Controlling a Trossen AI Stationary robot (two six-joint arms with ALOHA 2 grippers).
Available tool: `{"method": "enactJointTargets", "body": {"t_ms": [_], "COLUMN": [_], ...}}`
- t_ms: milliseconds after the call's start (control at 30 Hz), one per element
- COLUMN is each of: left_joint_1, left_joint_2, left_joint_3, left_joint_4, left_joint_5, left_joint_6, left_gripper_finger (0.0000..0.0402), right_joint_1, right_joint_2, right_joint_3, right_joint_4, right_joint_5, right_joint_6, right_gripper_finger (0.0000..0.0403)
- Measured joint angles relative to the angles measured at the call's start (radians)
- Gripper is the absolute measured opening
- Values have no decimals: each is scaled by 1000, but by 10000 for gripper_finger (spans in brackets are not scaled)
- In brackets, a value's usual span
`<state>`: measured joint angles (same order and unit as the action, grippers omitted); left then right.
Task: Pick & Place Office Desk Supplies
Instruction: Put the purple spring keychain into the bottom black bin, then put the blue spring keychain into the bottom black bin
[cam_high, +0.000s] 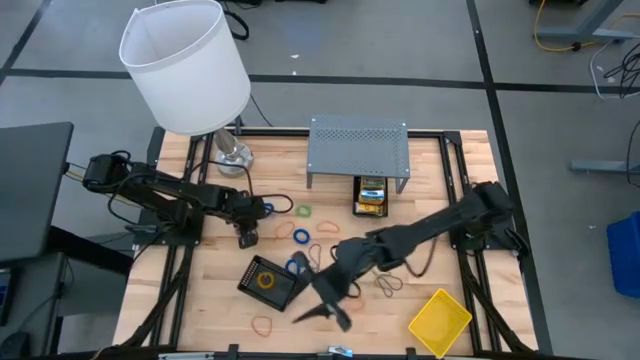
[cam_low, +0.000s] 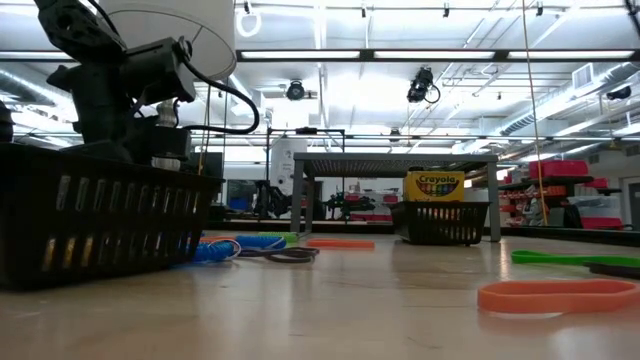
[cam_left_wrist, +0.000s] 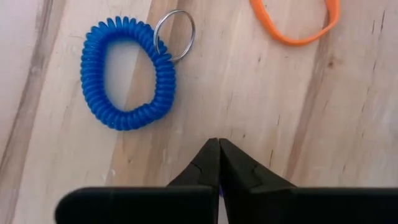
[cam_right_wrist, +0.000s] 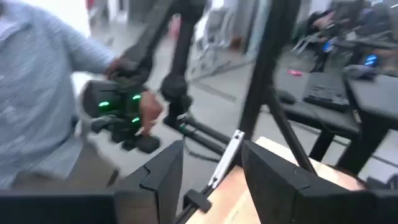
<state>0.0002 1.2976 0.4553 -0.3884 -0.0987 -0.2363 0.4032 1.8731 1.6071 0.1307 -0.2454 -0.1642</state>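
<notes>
My left gripper should open its shut fingers, which point at the wood beside the blue coil wristband, and put them on either side of the coil before carrying it to the black mesh tray.
My left gripper points down at the wooden table, shut, with its tips beside a blue coil wristband with a key ring and a small bit of something purple seen between them. My right gripper is open and empty near the table's near edge, beside a black mesh tray that holds an orange band. Its fingers point out past the table's edge. A crayon box stands in a second black tray in front of the grey shelf. A yellow tray lies at the near right. Loose coloured bands lie mid-table.
A white-shaded lamp stands at the far left and a grey perforated shelf at the far middle. Beyond the near edge a person holds a hand-held device. An orange band lies close to the low camera.
</notes>
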Motion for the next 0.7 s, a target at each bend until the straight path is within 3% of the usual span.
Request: {"method": "enactJointTargets", "body": {"t_ms": [67,167,567,700], "left_joint_1": [0,0,-12,-12], "left_joint_2": [0,1,4,3], "left_joint_3": [0,0,68,113], "left_joint_4": [1,0,42,14], "left_joint_5": [1,3,-40,-76], "left_joint_6": [0,0,42,50], "left_gripper_finger": [3,2,1,1], "right_joint_1": [-26,-58,-5,26], "right_joint_2": [-2,-65,-545,-625], "right_joint_3": [-161,-358,-997,-1140], "right_joint_4": [235,408,561,668], "right_joint_5": [10,20,439,491], "right_joint_6": [61,126,156,184], "right_gripper_finger": [171,171,171,171]}}
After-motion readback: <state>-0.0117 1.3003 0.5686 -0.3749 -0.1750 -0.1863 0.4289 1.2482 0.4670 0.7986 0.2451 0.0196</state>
